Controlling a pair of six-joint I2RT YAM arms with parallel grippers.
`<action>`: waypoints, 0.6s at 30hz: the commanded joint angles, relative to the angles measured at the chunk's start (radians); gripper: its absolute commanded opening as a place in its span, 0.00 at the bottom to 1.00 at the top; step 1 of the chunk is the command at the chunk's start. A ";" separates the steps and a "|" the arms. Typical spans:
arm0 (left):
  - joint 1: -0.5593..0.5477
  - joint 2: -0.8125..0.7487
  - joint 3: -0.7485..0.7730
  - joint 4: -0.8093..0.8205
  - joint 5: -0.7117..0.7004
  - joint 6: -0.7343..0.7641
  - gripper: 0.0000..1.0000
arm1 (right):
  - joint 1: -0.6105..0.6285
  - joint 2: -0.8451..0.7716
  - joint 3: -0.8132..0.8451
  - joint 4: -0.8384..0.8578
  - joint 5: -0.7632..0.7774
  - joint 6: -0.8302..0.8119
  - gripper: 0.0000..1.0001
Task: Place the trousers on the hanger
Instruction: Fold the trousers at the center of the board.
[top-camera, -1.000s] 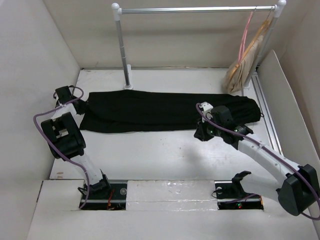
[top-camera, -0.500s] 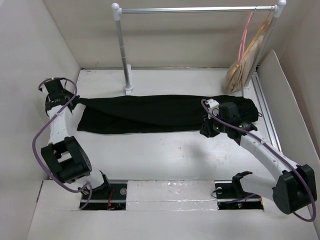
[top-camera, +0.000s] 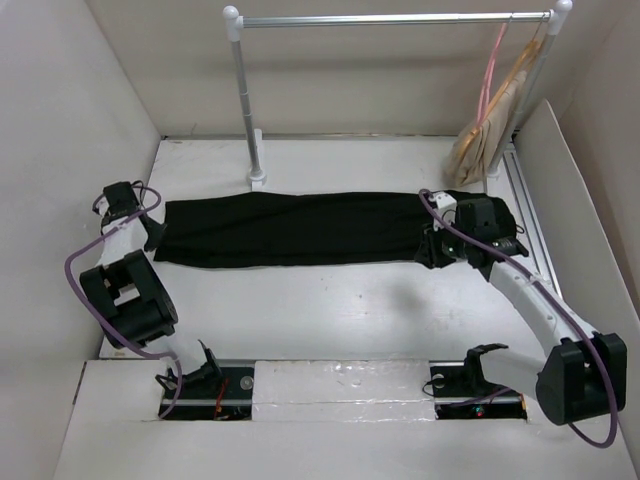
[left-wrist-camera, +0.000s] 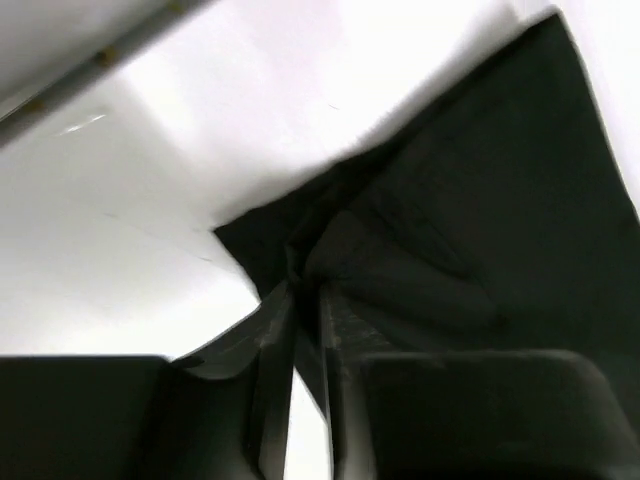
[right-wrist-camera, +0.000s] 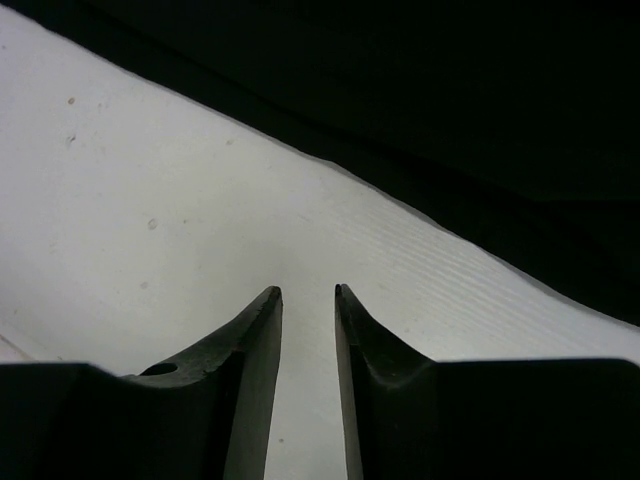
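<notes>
Next, my right gripper takes the opposite end of the black trousers (top-camera: 310, 230) and folds that end (top-camera: 507, 218) over before hanging, as they lie unfolded and it is out of my left gripper's reach.
The black trousers (top-camera: 300, 228) lie flat and stretched left to right across the table. My left gripper (top-camera: 153, 226) is at their left end. In the left wrist view it (left-wrist-camera: 303, 292) is shut on a bunched corner of the trousers (left-wrist-camera: 470, 220). My right gripper (top-camera: 430, 256) sits low at the near edge of their right part. In the right wrist view it (right-wrist-camera: 306, 292) is slightly open and empty over bare table, with the trousers' edge (right-wrist-camera: 450, 110) just ahead. The pink hanger (top-camera: 487, 80) hangs at the right end of the rail.
A metal rail (top-camera: 390, 19) on two posts spans the back; its left post (top-camera: 245, 100) stands just behind the trousers. Beige hangers with tan cloth (top-camera: 482, 140) hang beside the pink one. White walls close in on the left and right.
My left gripper has come nearer and left towards the left wall, still pinching the cloth. The trousers now lie flatter and straighter. My right gripper has shifted right along their near edge.
</notes>
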 joint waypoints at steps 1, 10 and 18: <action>0.012 0.016 0.019 -0.029 -0.124 0.029 0.14 | -0.052 0.013 0.043 -0.008 0.012 -0.019 0.35; -0.041 -0.066 0.119 -0.054 -0.127 -0.055 0.75 | -0.351 0.027 -0.003 0.095 -0.105 0.198 0.82; -0.557 -0.174 -0.010 0.088 -0.105 -0.090 0.72 | -0.519 0.053 -0.089 0.211 0.063 0.406 1.00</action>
